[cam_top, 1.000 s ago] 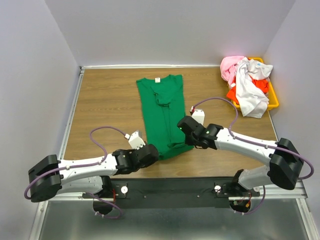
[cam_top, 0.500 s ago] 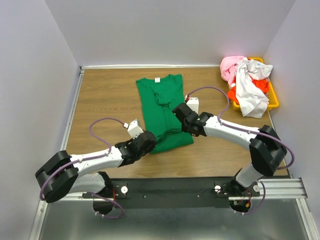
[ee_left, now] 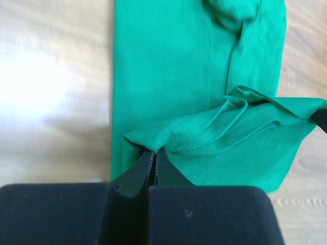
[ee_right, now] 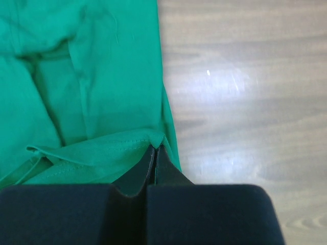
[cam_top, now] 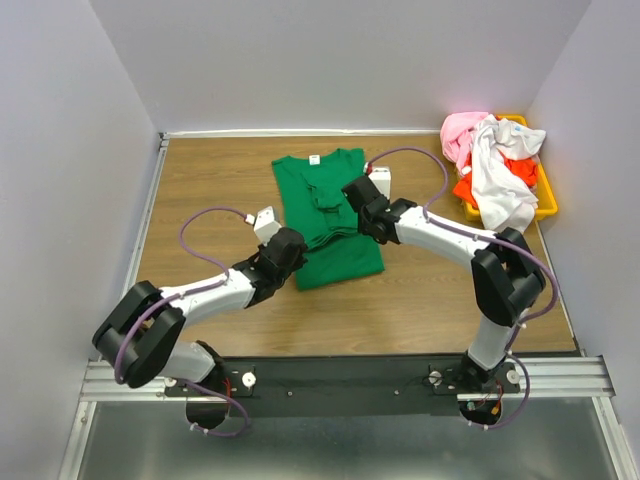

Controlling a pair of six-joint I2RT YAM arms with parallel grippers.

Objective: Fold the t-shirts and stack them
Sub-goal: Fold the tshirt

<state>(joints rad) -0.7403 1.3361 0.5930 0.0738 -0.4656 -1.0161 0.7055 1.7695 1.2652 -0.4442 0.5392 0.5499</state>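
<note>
The hem's corner (ee_left: 136, 138) is in line with the green t-shirt's side edge, so my left gripper should carry on moving toward the folded sleeves (cam_top: 326, 196) and let go of the hem there.
A bright green t-shirt (cam_top: 325, 215) lies on the wooden table with its sleeves folded in, its neck label at the far end. My left gripper (cam_top: 287, 243) is shut on the left corner of its bottom hem (ee_left: 153, 145). My right gripper (cam_top: 358, 208) is shut on the right corner of the hem (ee_right: 156, 143). Both hold the hem lifted over the shirt's middle, so the lower part doubles back over the body. Pink, white and orange-red t-shirts (cam_top: 492, 165) are heaped in a bin at the far right.
The yellow-orange plastic bin (cam_top: 545, 195) stands at the table's far right edge. Grey walls close in the table on the left, back and right. Bare wood (cam_top: 200, 190) lies left of the green shirt and in front of it.
Both grippers have moved away from me with the bottom hem, from near the front of the table to over the shirt's middle. The visible shirt has grown shorter.
</note>
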